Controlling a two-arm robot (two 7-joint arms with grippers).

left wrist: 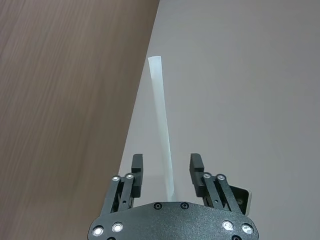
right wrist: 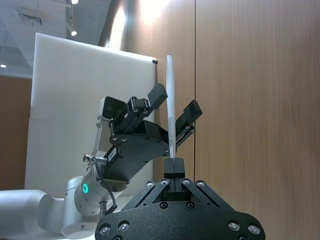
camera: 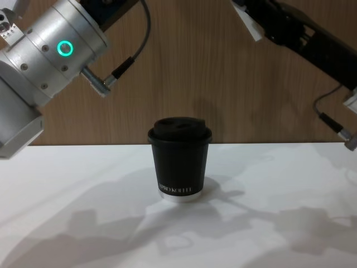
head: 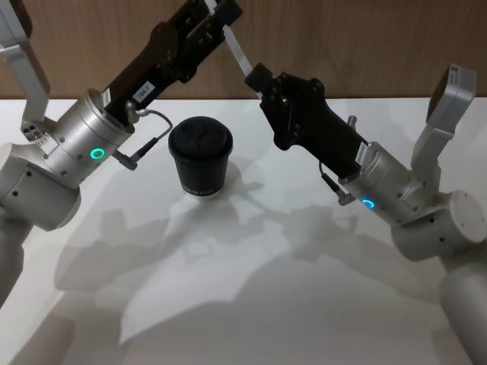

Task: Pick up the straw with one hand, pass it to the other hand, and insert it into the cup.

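The white straw seems longer than the black cup is tall. The straw will stick up well above the cup's lid when I put it in.
The white straw is held high in the air behind the cup, in front of the wood wall. My right gripper is shut on its lower end, as the right wrist view shows with the gripper pinching the straw. My left gripper, the long black one on the silver green-lit wrist, is open, one finger on either side of the straw's upper part. In the left wrist view the straw runs between the left fingers without touching them. The black lidded cup stands upright on the table below.
A dark cable with a silver plug hangs from the left wrist, close to the cup's left side. The white table spreads in front of the cup. A wood-panelled wall stands right behind.
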